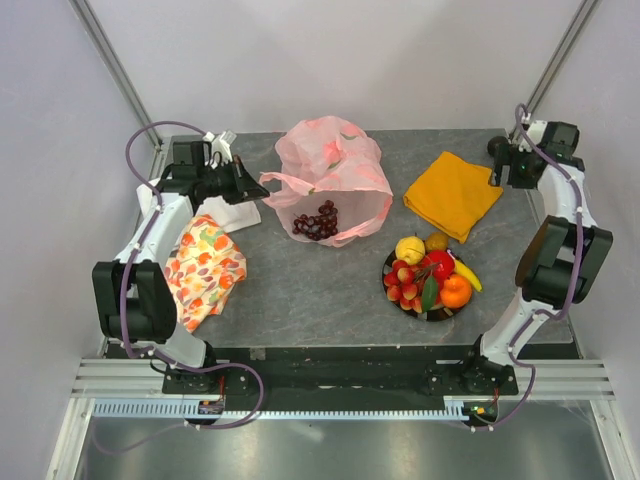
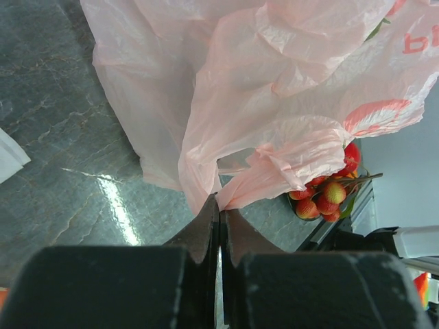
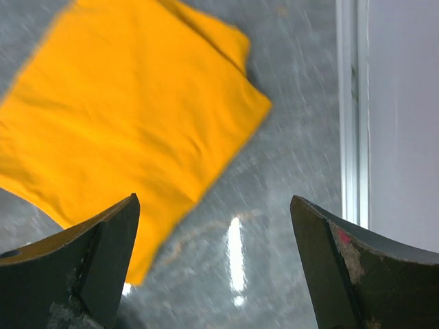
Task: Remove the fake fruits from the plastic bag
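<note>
The dark fruit is against the back wall next to my right gripper's fingers, so next I swing over the orange cloth, face the back wall and grab the dark fruit.
The pink plastic bag lies crumpled at the back middle of the table. A dark purple grape bunch shows inside it near its front edge. My left gripper is shut on a gathered fold of the plastic bag at its left side, the fingertips pinching the film. Most of the other fake fruits sit together on a dark plate: yellow apple, brown oval, orange, banana, red berry cluster; a dark round one lies at the back right corner of the table. My right gripper stands open and holds nothing, at the back right.
An orange cloth lies flat at the back right, just left of my right gripper. A floral orange-patterned cloth lies at the left, with a white sheet beside it. The table's metal right edge is close to the right gripper.
</note>
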### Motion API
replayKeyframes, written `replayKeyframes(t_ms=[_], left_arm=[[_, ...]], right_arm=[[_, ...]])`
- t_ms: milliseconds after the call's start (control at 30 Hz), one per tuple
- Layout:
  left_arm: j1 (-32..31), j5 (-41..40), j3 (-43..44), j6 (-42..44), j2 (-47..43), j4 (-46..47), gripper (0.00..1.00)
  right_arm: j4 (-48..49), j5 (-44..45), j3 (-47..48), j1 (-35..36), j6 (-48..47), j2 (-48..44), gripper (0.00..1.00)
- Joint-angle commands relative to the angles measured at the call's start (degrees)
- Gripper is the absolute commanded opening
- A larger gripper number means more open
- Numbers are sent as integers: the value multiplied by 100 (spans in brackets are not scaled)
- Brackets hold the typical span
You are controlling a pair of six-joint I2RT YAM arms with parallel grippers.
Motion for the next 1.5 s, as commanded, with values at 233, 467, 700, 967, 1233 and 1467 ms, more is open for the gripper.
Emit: replayKeyframes(t_ms=[233,467,700,967,1233,1467], left_arm=[[62,599,503,961,14,-318,2],[88,582,555,1339,-74,-695,2],[132,520,477,1647,-267,-863,2],[123,502,11,1612,-742,-863,2],[123,450,-315,1709,-1217,-977,2],[132,502,-402,1744,-1103,-1039,2]], right_arm=[[1570,1633,974,2436,-495,2,98],[1983,2854,1934,2982,217,1056,98],[2063,2374,2189,2359,690,1752,95],[1729,649,2926,1700,1270,2375,86],[2045,2001,3664,1708,1395,3122,95],[2300,2301,4781,1708,1193,4036,97]])
